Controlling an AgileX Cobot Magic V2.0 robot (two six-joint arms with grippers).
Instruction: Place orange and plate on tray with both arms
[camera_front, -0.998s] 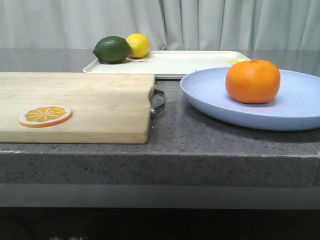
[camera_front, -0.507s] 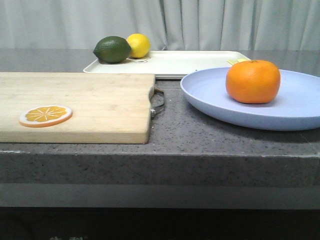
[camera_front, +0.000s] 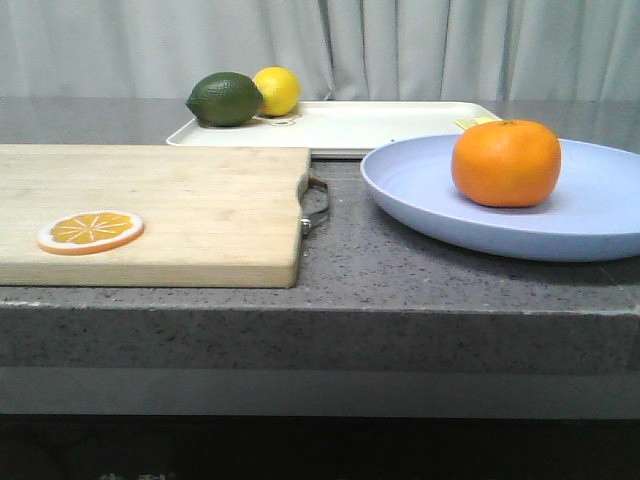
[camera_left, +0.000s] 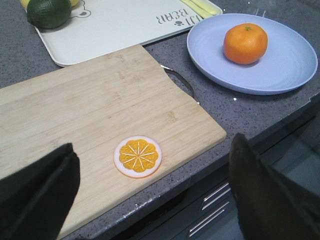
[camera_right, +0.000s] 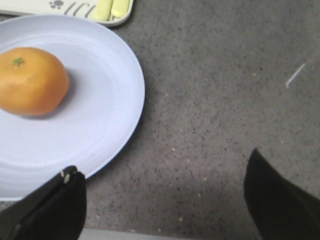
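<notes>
The plate's rim beside open counter is clear of the orange, so the robot's right gripper should keep moving in until its open fingers straddle that rim, then close.
The orange sits on the pale lavender-blue plate at the right of the counter. Behind both lies the cream-white tray. In the left wrist view the orange, plate and tray lie far ahead of my left gripper, which is open and empty over the counter's front edge. My right gripper is open and empty above bare counter beside the plate, with the orange off to one side. Neither gripper shows in the front view.
A wooden cutting board with a metal handle lies at the left, carrying a flat orange slice. A dark green avocado and a yellow lemon sit at the tray's far left corner. Pale yellow pieces lie at the tray's right end.
</notes>
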